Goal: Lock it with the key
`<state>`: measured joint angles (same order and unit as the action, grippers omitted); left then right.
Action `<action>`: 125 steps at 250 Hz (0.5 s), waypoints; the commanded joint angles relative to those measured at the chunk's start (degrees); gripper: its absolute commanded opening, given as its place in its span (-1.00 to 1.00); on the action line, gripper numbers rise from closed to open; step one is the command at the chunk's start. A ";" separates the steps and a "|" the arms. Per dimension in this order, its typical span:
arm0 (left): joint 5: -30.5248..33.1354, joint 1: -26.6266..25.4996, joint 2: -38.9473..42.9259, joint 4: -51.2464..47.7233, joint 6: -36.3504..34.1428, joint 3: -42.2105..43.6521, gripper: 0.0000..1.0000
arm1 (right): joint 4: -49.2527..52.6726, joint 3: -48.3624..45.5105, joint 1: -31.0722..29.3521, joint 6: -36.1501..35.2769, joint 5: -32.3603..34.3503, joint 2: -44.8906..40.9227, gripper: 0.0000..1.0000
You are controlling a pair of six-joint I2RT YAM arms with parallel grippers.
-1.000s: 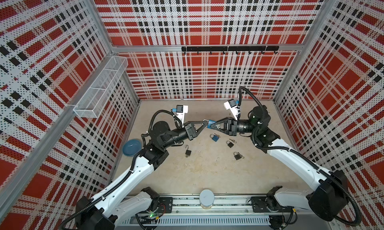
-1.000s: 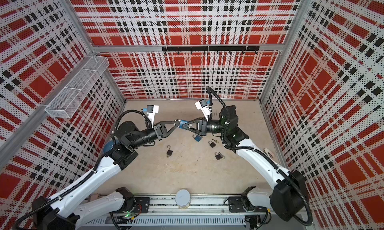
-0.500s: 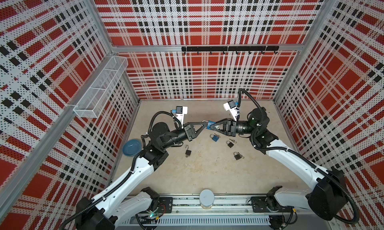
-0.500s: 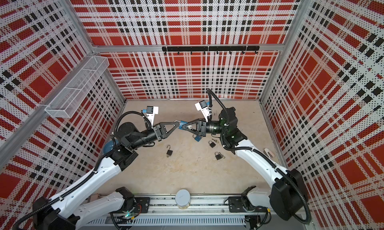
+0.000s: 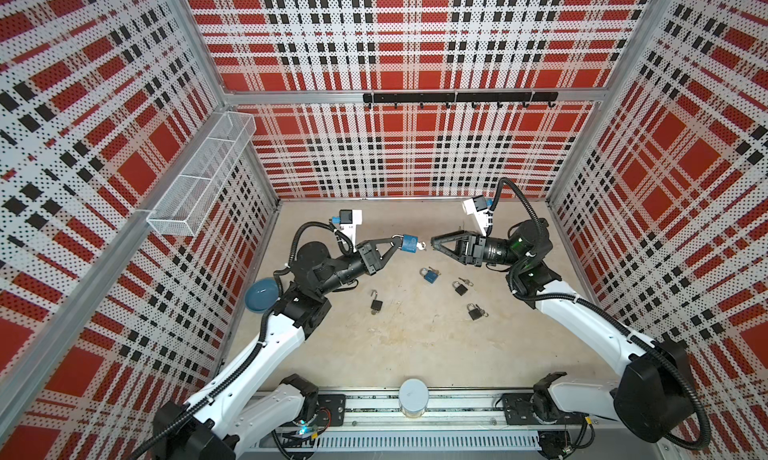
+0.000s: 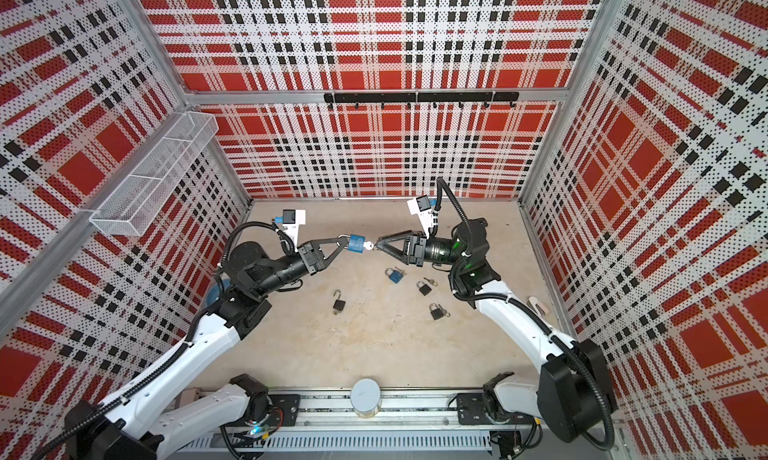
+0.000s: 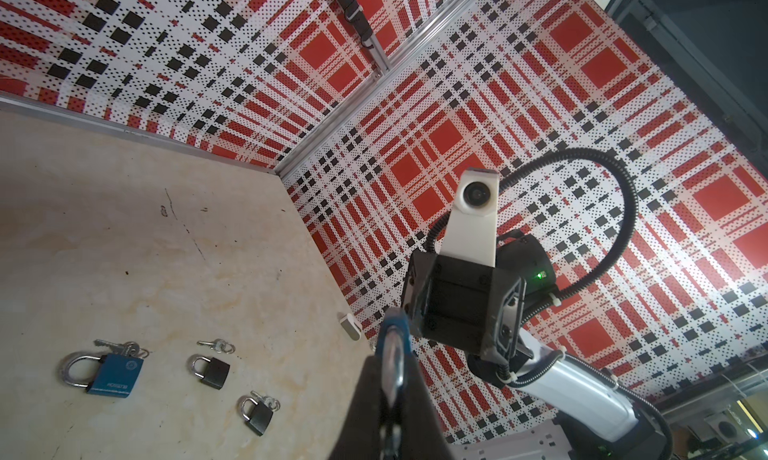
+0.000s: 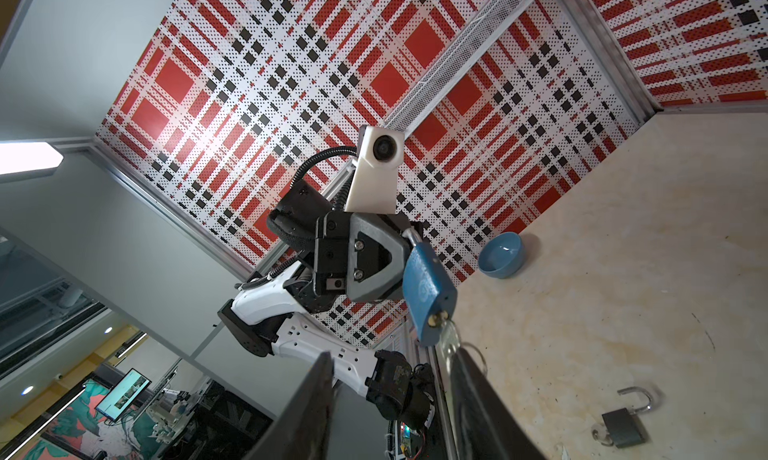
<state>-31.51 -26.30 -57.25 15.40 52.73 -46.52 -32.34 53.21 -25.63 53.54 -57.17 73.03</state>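
Next, my right gripper centres its open fingers around the key's head before it pulls the key out of the keyhole, because the key's head is off-centre beside the end of one finger.
My left gripper is shut on the silver shackle of a blue padlock, which it holds in the air over the floor. The key sticks out of the padlock's keyhole towards the right arm. Just right of the key's head, my right gripper is open and clamps nothing. In the right wrist view the padlock hangs ahead with the key beside one fingertip. In the left wrist view the shackle sits pinched between the dark fingers.
On the floor lie another blue padlock with keys, two shut black padlocks and an open black one. A blue bowl sits by the left wall. A white cylinder stands at the front rail.
My right gripper has let go of the padlock's body and drawn back a little to the right. The left gripper still holds the padlock and has moved it a little to the left.
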 commanded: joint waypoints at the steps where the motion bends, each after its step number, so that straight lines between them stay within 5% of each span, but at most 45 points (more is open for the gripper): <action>1: -1.23 0.45 1.19 1.89 1.23 -1.38 -1.00 | 1.06 0.51 0.20 -2.60 0.71 -1.29 -0.05; 125: -2.65 -2.72 -1.17 2.35 1.58 -4.50 -1.00 | 0.37 4.74 -1.25 -2.66 -0.57 4.23 -0.29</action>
<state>-33.04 -28.27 -58.26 15.09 53.82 -48.18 -29.45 55.70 -26.17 51.66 -57.21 76.14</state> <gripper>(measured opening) 0.090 0.391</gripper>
